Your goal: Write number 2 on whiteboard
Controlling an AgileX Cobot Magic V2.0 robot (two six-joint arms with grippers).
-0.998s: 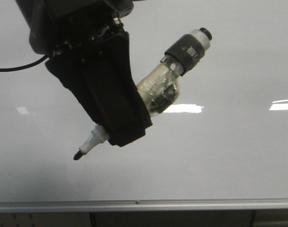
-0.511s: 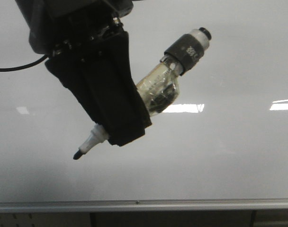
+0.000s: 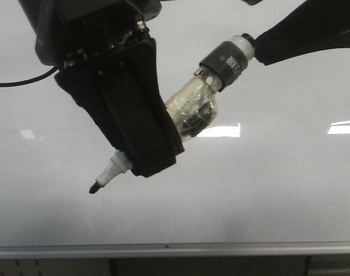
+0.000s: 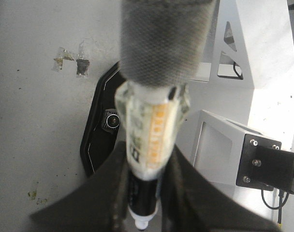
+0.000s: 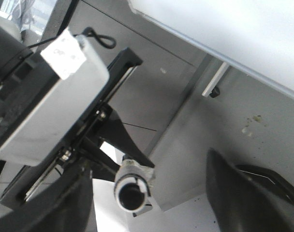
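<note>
My left gripper is holding the marker near its black tip (image 3: 95,188). My right gripper needs to grab the marker's tail end (image 3: 227,61) before my left gripper opens.
The whiteboard (image 3: 267,195) fills the front view, with its silver frame strip (image 3: 221,249) along the lower edge. No number 2 shows on it. My left gripper (image 3: 155,164) is shut on a marker (image 3: 192,109) wrapped in clear tape. The marker's black tip (image 3: 94,188) points down-left in the air, well in front of the board. In the left wrist view the marker (image 4: 152,140) sits between the left gripper's (image 4: 144,203) fingers. My right gripper (image 3: 264,49) reaches in from the upper right, at the marker's tail end. In the right wrist view that gripper (image 5: 154,203) is open, with the tail end (image 5: 132,191) between its jaws, untouched.
Bright light reflections (image 3: 221,131) lie on the board, another at the right edge (image 3: 343,127). A black cable (image 3: 19,82) runs off to the left. The left wrist view shows a grey floor (image 4: 36,145) and a white frame (image 4: 219,150).
My right gripper has come into the front view from the upper right, up to the marker's tail end. The left gripper and marker have not moved.
</note>
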